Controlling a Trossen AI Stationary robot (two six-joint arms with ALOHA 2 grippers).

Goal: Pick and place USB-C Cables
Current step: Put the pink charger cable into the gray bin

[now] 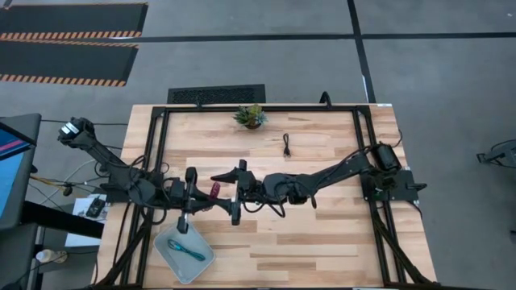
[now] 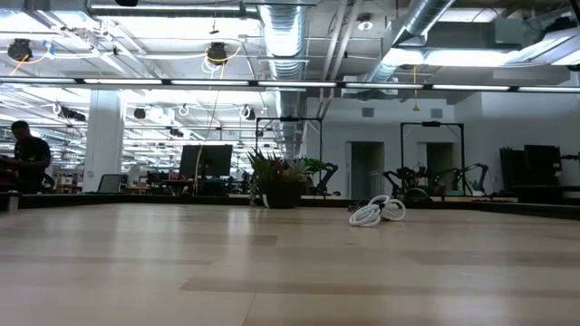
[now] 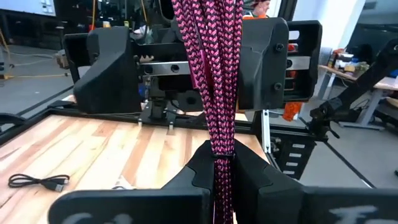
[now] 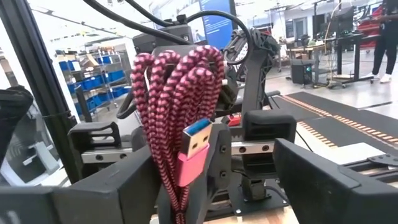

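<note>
Next, my right gripper takes the cable's bundle (image 1: 215,190) and lowers it into the grey tray (image 1: 184,252), because my left gripper is pointing past the tray with the dark red cable.
My left gripper (image 1: 211,193) (image 3: 222,186) is shut on the dark red braided USB cable (image 1: 214,190) (image 3: 211,68) (image 4: 177,93), over the table's middle-left. My right gripper (image 1: 230,195) faces it, open; its fingers (image 3: 109,68) stand on either side of the bundle without touching. The teal cable (image 1: 190,250) lies in the grey tray (image 1: 165,251). The black cable (image 1: 287,145) (image 3: 37,182) lies flat near the far edge. The white cable (image 2: 379,212) rests on the tabletop in the low view. My left gripper pinches the dark red cable's bundled strands at their lower end (image 3: 222,163) between its two fingers (image 3: 255,180), coming level from the table's left. The bundle is lifted clear of the table and stands up above the fingers, its pink plug (image 4: 189,155) toward the right gripper.
A small potted plant (image 1: 251,117) (image 2: 276,186) stands at the far edge. The tray sits at the near-left corner. A black frame (image 1: 157,153) borders the wooden tabletop. A person (image 2: 23,154) is in the room far behind.
</note>
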